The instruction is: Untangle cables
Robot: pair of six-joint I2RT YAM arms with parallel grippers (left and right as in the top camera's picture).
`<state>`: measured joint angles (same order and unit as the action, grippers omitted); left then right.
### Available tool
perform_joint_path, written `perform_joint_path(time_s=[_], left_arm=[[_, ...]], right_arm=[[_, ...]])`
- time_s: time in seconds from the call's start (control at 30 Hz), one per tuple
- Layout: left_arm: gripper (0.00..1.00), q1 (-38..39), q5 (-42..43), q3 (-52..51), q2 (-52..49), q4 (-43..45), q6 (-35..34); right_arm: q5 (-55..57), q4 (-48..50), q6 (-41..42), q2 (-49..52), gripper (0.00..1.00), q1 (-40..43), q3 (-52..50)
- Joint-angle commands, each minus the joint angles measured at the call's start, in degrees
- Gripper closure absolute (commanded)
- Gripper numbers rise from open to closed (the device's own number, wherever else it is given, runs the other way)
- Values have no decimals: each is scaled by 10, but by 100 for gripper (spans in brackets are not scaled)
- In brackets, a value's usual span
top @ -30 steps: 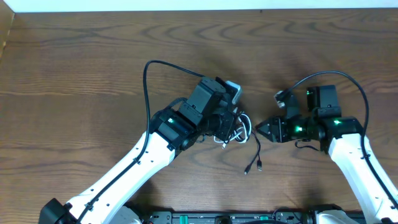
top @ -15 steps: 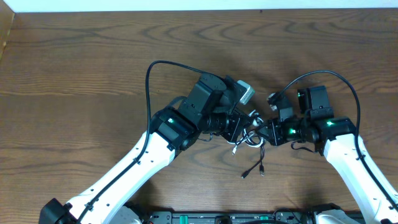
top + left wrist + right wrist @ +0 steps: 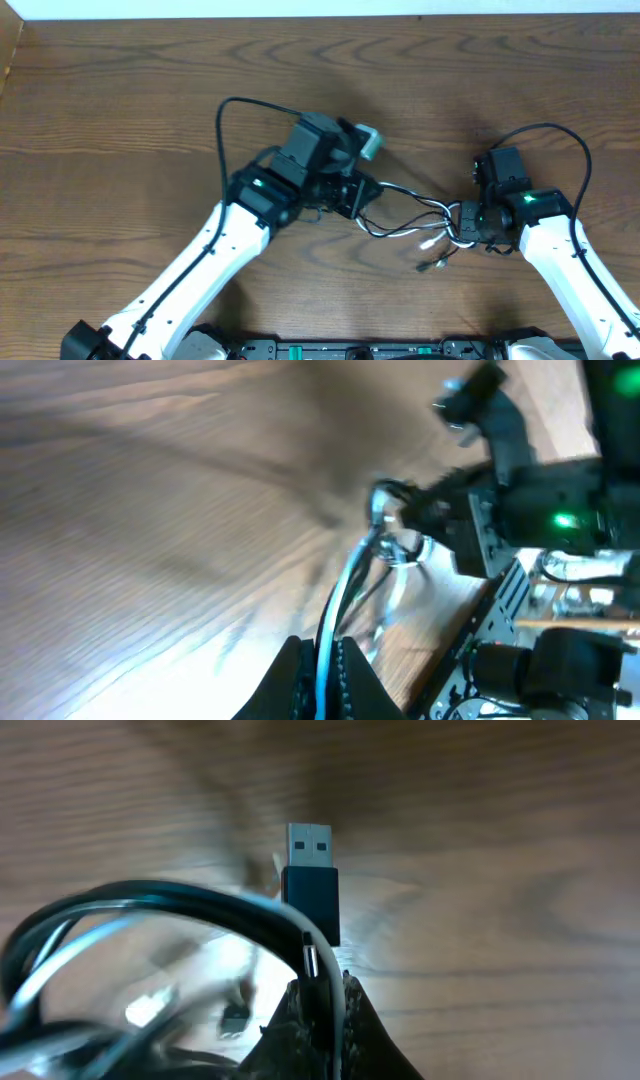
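The black and white cords stretch intertwined between my grippers, so next my left gripper should let go, and my right gripper will bring the cords toward my left gripper before it regrasps.
A thin black cord (image 3: 405,191) and a thin white cord (image 3: 412,231) run stretched and intertwined between my two grippers at the table's middle. My left gripper (image 3: 358,196) is shut on their left end; in the left wrist view the strands (image 3: 345,585) pass between its fingers (image 3: 322,665). My right gripper (image 3: 464,222) is shut on the right end, where the cords loop; in the right wrist view black and white strands (image 3: 200,905) sit between its fingers (image 3: 322,995). A black USB plug (image 3: 310,880) lies just beyond. Loose end plugs (image 3: 432,262) hang below the right loop.
The wooden table (image 3: 120,120) spreads to the left and back. Thicker black robot wires (image 3: 222,130) arc over the left arm and right arm (image 3: 560,135). The table's front edge with a rail (image 3: 350,350) lies close below.
The grippers have moved apart: the left went left, the right went right and down. The small coil between them has been drawn out into long strands.
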<state>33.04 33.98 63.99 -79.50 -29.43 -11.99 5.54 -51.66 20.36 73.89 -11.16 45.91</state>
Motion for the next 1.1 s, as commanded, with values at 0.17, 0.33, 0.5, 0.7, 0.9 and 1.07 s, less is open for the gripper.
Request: perform_joint_path(time_s=[0.17,0.33,0.5,0.7,0.9,1.07], left_arm=[[93,-161,-5,-1,30,-7,-1],[93,-229,-3,-1,61,-8,-1],[65,-231,30,-1,68,-21,-1],[55,-191,29,-1,49,-70,-1],[28,-142,24,-1,7,-118,2],[19,-110,24,-1,-37,-130,15]], right_arm=[[106,-16,58,3,99,19,0],[101,-12,62,3,99,18,0],[-26,19,32,3,99,18,0],[-260,113,-40,3,99,17,0],[-353,177,-41,3,99,17,0],[-404,219,-26,3,99,17,0]])
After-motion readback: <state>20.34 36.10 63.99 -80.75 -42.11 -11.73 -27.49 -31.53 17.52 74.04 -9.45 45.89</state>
